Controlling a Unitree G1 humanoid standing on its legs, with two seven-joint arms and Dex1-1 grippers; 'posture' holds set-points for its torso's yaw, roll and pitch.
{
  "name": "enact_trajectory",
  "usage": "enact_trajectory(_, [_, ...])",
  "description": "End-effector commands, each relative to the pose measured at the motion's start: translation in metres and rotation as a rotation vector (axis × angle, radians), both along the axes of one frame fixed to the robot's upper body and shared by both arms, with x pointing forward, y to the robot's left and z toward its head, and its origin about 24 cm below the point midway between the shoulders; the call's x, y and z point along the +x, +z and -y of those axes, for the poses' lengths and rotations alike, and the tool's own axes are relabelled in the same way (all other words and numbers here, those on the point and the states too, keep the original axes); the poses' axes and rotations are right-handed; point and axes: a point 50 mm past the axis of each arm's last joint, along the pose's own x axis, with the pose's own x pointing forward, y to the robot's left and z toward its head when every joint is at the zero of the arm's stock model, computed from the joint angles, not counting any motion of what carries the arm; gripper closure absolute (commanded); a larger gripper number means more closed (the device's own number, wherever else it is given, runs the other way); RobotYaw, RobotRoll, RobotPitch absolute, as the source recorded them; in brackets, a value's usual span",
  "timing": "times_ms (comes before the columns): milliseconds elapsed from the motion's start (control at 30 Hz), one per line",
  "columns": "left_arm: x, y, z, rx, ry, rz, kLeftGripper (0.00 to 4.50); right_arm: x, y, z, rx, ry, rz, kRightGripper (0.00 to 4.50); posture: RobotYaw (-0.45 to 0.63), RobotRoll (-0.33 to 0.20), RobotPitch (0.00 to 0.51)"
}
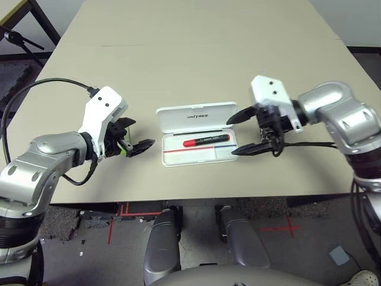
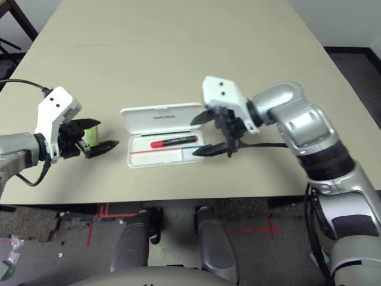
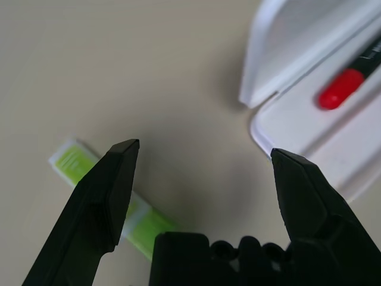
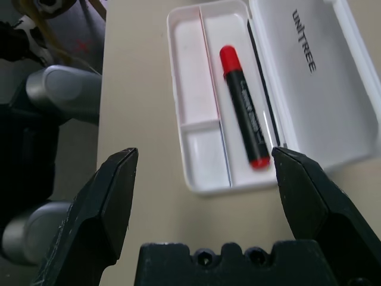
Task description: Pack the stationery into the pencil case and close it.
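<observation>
A divider closes off a long, empty front section [image 1: 188,157]. The flat bright-green stick [image 3: 147,229] will fit in lengthwise when I lower it into the tray.
The white pencil case [image 1: 174,121] lies open at the middle of the table, its "UNITREE" lid standing up and tilted back. A red marker [image 1: 205,140] with a black label lies in the tray, along its rear section. My right gripper [image 1: 234,136] hangs open just off the case's right end, with nothing between its fingers. To the left of the case a flat bright-green stick [image 3: 101,185] rests on the table. My left gripper [image 1: 138,134] stands open above it and holds nothing. One finger partly hides the stick.
A black cable [image 1: 53,83] loops from my left wrist over the table's left side. A dark stand [image 1: 18,39] sits off the far-left corner. The front table edge [image 1: 196,196] runs close in front of the case. The far half of the table is bare.
</observation>
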Motion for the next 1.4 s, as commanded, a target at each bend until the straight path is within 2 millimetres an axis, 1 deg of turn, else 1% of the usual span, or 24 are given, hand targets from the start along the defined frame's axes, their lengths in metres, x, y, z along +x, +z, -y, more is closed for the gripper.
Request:
enact_trajectory(33, [0.008, 0.004, -0.012, -0.038, 0.212, 0.006, 0.0, -0.005, 0.001, 0.002, -0.006, 0.023, -0.014, 0.01, 0.01, 0.0, 0.232])
enact_trajectory(133, [0.014, 0.002, -0.025, -0.059, 0.4, -0.015, 0.0, -0.004, 0.0, 0.001, -0.008, 0.02, -0.014, 0.01, 0.01, 0.0, 0.235])
enact_trajectory(200, [0.016, -0.001, -0.028, -0.073, 0.458, -0.032, 0.0, -0.003, -0.001, 0.0, -0.008, 0.017, -0.01, 0.01, 0.01, 0.0, 0.236])
enact_trajectory(467, [0.016, -0.013, -0.026, -0.08, 0.51, -0.086, 0.0, -0.001, -0.003, 0.0, -0.017, 0.009, 0.001, 0.01, 0.01, 0.0, 0.239])
enact_trajectory(600, [0.018, -0.025, -0.019, -0.098, 0.521, -0.113, 0.0, -0.001, -0.005, 0.0, -0.019, 0.003, 0.005, 0.01, 0.0, 0.0, 0.239])
enact_trajectory(700, [0.02, -0.031, -0.016, -0.111, 0.524, -0.124, 0.0, -0.001, -0.005, 0.0, -0.019, 0.002, 0.006, 0.01, -0.01, 0.0, 0.238])
enact_trajectory(800, [0.022, -0.041, -0.018, -0.105, 0.547, -0.146, 0.0, -0.002, -0.006, 0.0, -0.021, -0.004, 0.011, 0.01, -0.02, 0.0, 0.235])
enact_trajectory(933, [0.022, -0.049, -0.021, -0.053, 0.556, -0.173, 0.0, -0.002, -0.004, -0.001, -0.001, -0.011, 0.02, 0.01, -0.03, 0.0, 0.232])
enact_trajectory(1033, [0.02, -0.051, -0.021, -0.045, 0.542, -0.18, 0.57, 0.001, 0.002, -0.004, 0.043, -0.039, 0.04, 0.0, -0.03, 0.0, 0.23])
enact_trajectory(1133, [0.019, -0.051, -0.023, -0.034, 0.53, -0.182, 1.7, 0.002, 0.003, -0.004, 0.049, -0.045, 0.049, 0.0, -0.03, 0.0, 0.23])
enact_trajectory(1167, [0.019, -0.051, -0.024, -0.031, 0.528, -0.182, 2.13, 0.003, 0.003, -0.004, 0.048, -0.046, 0.051, 0.0, -0.03, 0.0, 0.23])
enact_trajectory(1267, [0.015, -0.048, -0.031, -0.025, 0.525, -0.187, 3.2, 0.004, 0.003, -0.004, 0.049, -0.053, 0.059, 0.0, -0.03, 0.0, 0.229])
enact_trajectory(1300, [0.014, -0.047, -0.034, -0.02, 0.523, -0.188, 3.43, 0.005, 0.003, -0.004, 0.051, -0.055, 0.06, 0.0, -0.03, 0.0, 0.229])
enact_trajectory(1400, [0.009, -0.046, -0.044, 0.01, 0.512, -0.182, 3.41, 0.006, 0.003, -0.005, 0.054, -0.059, 0.061, 0.0, -0.02, 0.0, 0.226])
